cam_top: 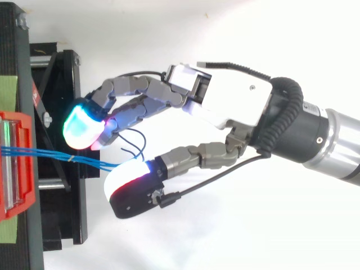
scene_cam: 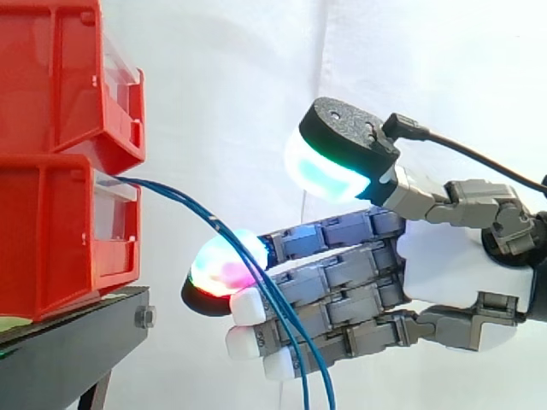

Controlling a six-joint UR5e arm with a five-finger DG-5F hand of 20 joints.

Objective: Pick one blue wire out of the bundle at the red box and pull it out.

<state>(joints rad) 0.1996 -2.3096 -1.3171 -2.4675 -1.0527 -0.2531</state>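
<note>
The blue wires (scene_cam: 212,221) lie close to each other across the glowing fingertip (scene_cam: 229,263), so several of them will come up together when I pinch and lift.
A bundle of thin blue wires (scene_cam: 184,198) leaves the front of the lower red box (scene_cam: 51,231), arcs down to the right and hangs past the view's lower edge. From above, the wires (cam_top: 50,153) run right from the red box (cam_top: 14,163) into the gap between the fingers and the thumb. My hand (scene_cam: 461,265) reaches in from the right, open, with its fingers nearly straight toward the box. One fingertip (scene_cam: 220,269) glows green and magenta right at the wires. The thumb pad (scene_cam: 329,171) stays well above them, apart from the fingers.
A second red bin (scene_cam: 60,77) is stacked on the lower one. Both rest on a black stand (scene_cam: 68,342) at the left, with a white curtain behind. In the top view, the stand's frame (cam_top: 67,112) lies under the fingertips.
</note>
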